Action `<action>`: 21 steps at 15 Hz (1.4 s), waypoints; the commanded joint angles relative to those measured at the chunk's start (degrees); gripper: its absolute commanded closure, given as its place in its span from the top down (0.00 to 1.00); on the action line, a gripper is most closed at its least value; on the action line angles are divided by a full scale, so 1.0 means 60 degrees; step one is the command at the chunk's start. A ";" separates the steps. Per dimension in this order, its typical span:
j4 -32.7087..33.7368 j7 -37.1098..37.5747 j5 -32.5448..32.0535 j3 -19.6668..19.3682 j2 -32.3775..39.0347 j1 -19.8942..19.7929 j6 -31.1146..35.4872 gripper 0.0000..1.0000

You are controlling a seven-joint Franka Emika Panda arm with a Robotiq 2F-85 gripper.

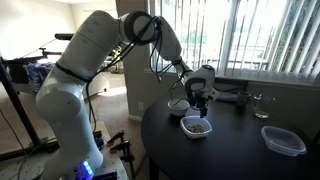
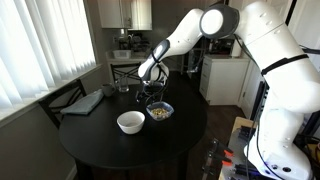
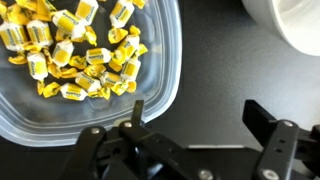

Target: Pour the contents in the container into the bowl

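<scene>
Next, my open gripper moves along from the container's rounded corner, where it hovers now, to straddle the side of the container's rim facing the bowl before it closes and lifts.
The container is a shallow translucent tub on the black table. It holds the contents, which look like yellow-and-white wrapped bits in the wrist view and brownish in both exterior views. The bowl is pale and round and stands beside the tub, apart from it. My gripper is open and empty, just above the tub. One finger is at the tub's near rim and the other is over bare table. I cannot tell whether the finger touches the rim.
The round black table also bears a larger clear tub, a glass and dark items by the window. A chair stands at the table's edge. Kitchen cabinets are behind.
</scene>
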 commanded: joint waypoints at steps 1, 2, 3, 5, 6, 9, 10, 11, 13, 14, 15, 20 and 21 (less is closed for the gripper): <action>0.0153 0.1366 -0.1266 -0.0618 0.0003 0.0453 -0.0400 1.00; 0.0145 0.1680 -0.1563 -0.0779 -0.0038 0.0553 -0.0555 1.00; 0.0150 0.1869 -0.1774 -0.0848 -0.0080 0.0598 -0.0793 1.00; 0.0187 0.2085 -0.2034 -0.0814 -0.0186 0.0587 -0.1757 1.00; 0.0148 0.2166 -0.2168 -0.0803 -0.0274 0.0627 -0.2270 1.00; -0.0086 0.1996 -0.2329 -0.0577 -0.0640 0.0627 -0.3444 1.00; -0.0125 0.1947 -0.2337 -0.0504 -0.0689 0.0657 -0.3601 1.00; -0.0113 0.1873 -0.2276 -0.0399 -0.0705 0.0652 -0.3735 1.00; -0.0039 0.1775 -0.2066 -0.0158 -0.0661 0.0607 -0.3675 1.00; 0.0018 0.1728 -0.1972 -0.0042 -0.0590 0.0568 -0.3561 1.00; 0.0054 0.1791 -0.1982 -0.0016 -0.0514 0.0593 -0.3390 1.00; 0.0277 0.1788 -0.1933 0.0000 -0.0066 0.0480 -0.2394 1.00; 0.0317 0.1809 -0.1958 -0.0024 0.0037 0.0480 -0.2149 1.00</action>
